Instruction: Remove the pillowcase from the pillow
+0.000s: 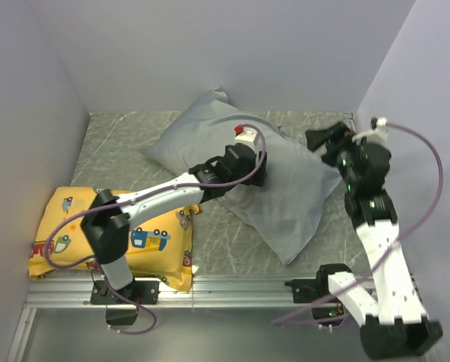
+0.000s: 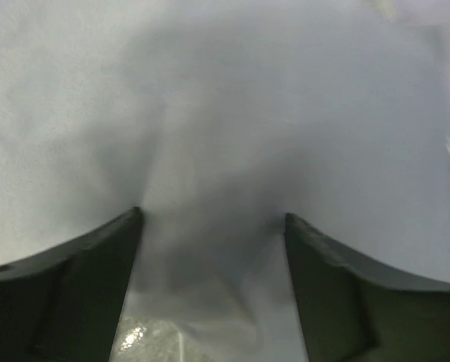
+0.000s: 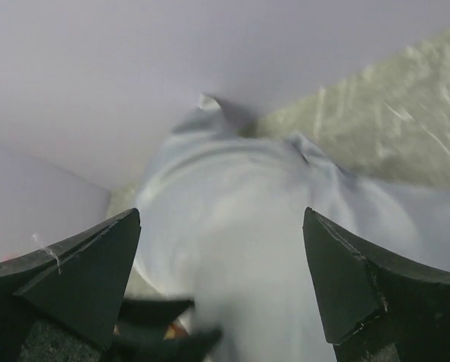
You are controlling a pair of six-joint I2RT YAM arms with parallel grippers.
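I can see my left gripper over the pillowcase's middle (image 1: 259, 193), away from the pillowcase's loose corner. I should pinch that corner (image 1: 333, 179) with my right gripper before my left gripper pulls the pillowcase.
The grey pillowcase (image 1: 285, 181) is limp and empty and lies diagonally across the middle of the table; no white pillow shows. My left gripper (image 1: 256, 167) is over the pillowcase's middle, jaws open, with the fabric (image 2: 209, 136) close beneath and between the fingers (image 2: 81, 286), not pinched. My right gripper (image 1: 319, 139) is open in the air by the pillowcase's far right edge. In the right wrist view the pillowcase (image 3: 247, 241) lies below the open fingers (image 3: 360, 286).
A yellow cushion printed with cartoon vehicles (image 1: 111, 241) lies at the near left under the left arm. Grey walls enclose the table on the left, back and right. A metal rail (image 1: 232, 290) runs along the near edge.
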